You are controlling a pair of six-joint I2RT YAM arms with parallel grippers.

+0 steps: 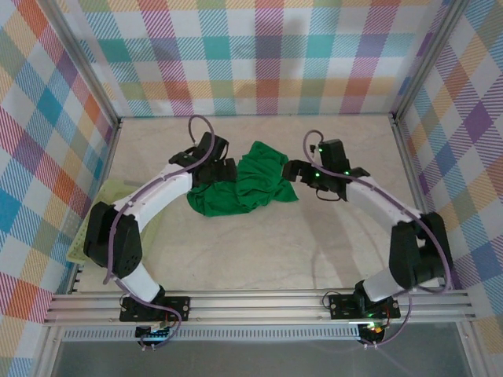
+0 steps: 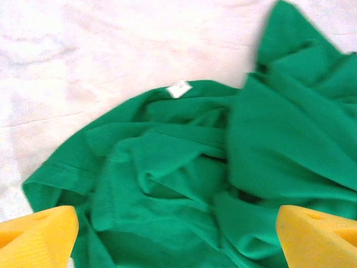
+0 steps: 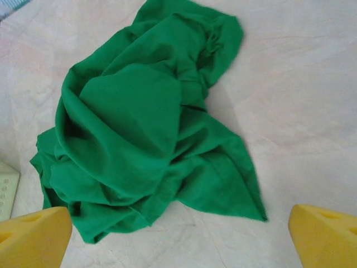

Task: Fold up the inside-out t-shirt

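Note:
My fingers are about to lift and stretch the inside-out t-shirt, and loose folds overlap across the heap. The t-shirt will then spread out wide and show its hidden neck opening.
The inside-out t-shirt lies crumpled in a bright green heap on the pale table, between the two arms. My left gripper hovers at the heap's left edge. In the left wrist view it is open, its yellow fingertips spread wide above the rumpled cloth, with a small white label at the far edge. My right gripper sits at the heap's right side. In the right wrist view it is open over bare table, just short of the shirt's near corner.
A pale yellow-green mesh basket sits at the table's left edge behind the left arm, its corner showing in the right wrist view. Checked cloth walls enclose the table. Bare table lies in front of the shirt.

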